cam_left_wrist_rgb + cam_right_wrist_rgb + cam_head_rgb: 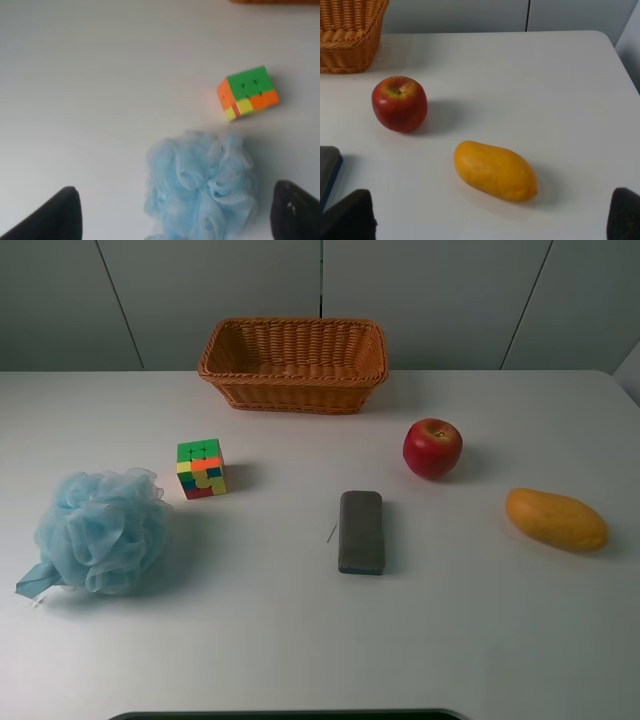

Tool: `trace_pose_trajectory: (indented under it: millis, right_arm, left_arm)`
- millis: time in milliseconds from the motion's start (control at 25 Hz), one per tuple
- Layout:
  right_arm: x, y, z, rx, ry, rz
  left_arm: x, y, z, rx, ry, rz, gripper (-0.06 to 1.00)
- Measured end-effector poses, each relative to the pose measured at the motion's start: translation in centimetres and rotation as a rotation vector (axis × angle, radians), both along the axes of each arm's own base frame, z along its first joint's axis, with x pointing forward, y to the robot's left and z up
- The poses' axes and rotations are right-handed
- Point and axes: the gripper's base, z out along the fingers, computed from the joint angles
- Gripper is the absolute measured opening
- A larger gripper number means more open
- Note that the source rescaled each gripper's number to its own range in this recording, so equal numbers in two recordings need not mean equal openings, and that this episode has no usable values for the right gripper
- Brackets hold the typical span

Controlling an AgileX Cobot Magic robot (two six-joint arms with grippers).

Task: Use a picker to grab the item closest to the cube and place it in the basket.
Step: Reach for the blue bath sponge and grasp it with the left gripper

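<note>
My gripper will lift the puff with its tail hanging down, because a short tail point(39, 580) sticks out at the base of the light blue bath puff point(103, 530).
The multicoloured cube point(201, 468) sits on the white table's left half; it also shows in the left wrist view point(247, 92). A light blue mesh bath puff point(100, 532) lies just left of and in front of it, and is the nearest item to it point(200, 187). The wicker basket point(290, 390) stands empty at the back centre. Neither gripper shows in the exterior high view. My left gripper point(175, 220) is open above the puff, its dark fingertips point(55, 215) wide apart. My right gripper point(485, 220) is open and empty near the mango.
A red apple point(432, 447) point(399, 103) and a yellow mango point(556, 519) point(495, 171) lie on the right. A dark grey block point(361, 531) lies mid-table, with its edge in the right wrist view point(327, 170). The basket's corner shows there too point(350, 40).
</note>
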Motion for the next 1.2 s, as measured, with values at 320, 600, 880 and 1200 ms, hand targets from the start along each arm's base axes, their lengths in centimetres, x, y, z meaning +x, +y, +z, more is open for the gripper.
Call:
trace_pose_trajectory:
  millis: [320, 600, 880, 1200]
  right_arm:
    - [0.0, 0.0, 0.0, 0.000, 0.000, 0.000]
    - [0.0, 0.0, 0.0, 0.000, 0.000, 0.000]
    - [0.0, 0.0, 0.0, 0.000, 0.000, 0.000]
    - [0.0, 0.0, 0.0, 0.000, 0.000, 0.000]
  left_arm:
    - [4.3, -5.1, -5.9, 0.110, 0.244, -0.143, 0.98]
    - [6.2, -6.3, -11.4, 0.175, 0.421, -0.157, 0.98]
    - [6.4, -6.5, -17.0, 0.182, 0.468, -0.165, 0.98]
    - [6.0, -6.6, -22.1, 0.166, 0.490, -0.187, 0.98]
